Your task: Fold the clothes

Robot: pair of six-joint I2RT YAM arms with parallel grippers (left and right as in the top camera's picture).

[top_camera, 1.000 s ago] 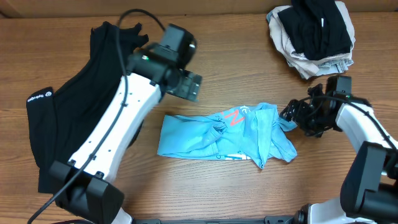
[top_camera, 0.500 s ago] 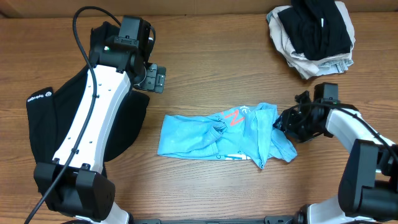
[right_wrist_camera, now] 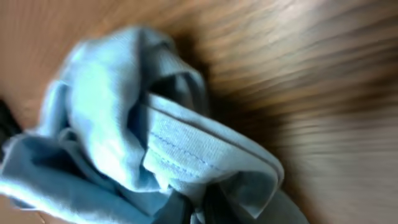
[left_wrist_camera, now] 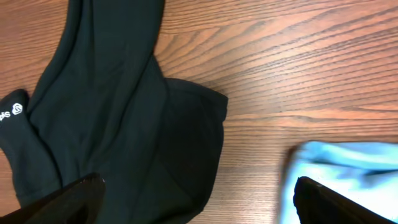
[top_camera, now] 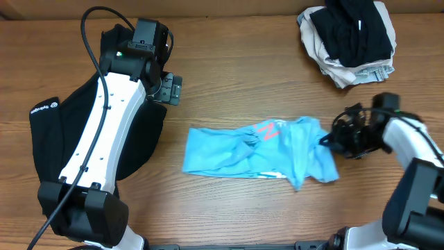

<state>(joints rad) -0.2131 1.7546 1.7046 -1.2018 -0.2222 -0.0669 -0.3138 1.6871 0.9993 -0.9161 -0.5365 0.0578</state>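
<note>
My right gripper has the light-blue shirt stretched out long toward it, so it should bring the held end back over the shirt's middle before it moves the shirt to the pile.
A crumpled light-blue shirt with red print lies across the middle of the table. My right gripper is shut on the shirt's right edge; in the right wrist view the bunched blue fabric fills the left and lower part of the frame and runs into the closed jaws at the bottom. My left gripper hangs open over bare wood, up and left of the shirt, beside a black garment. The left wrist view shows that black garment, the shirt's left end, and both fingertips wide apart.
A pile of black and beige clothes sits at the back right corner. The black garment covers much of the table's left side under the left arm. Bare wood lies between the shirt and the pile.
My right gripper has shut on the shirt's right edge and dragged the whole shirt a little to the right. The left arm swung back to the left and then held still.
</note>
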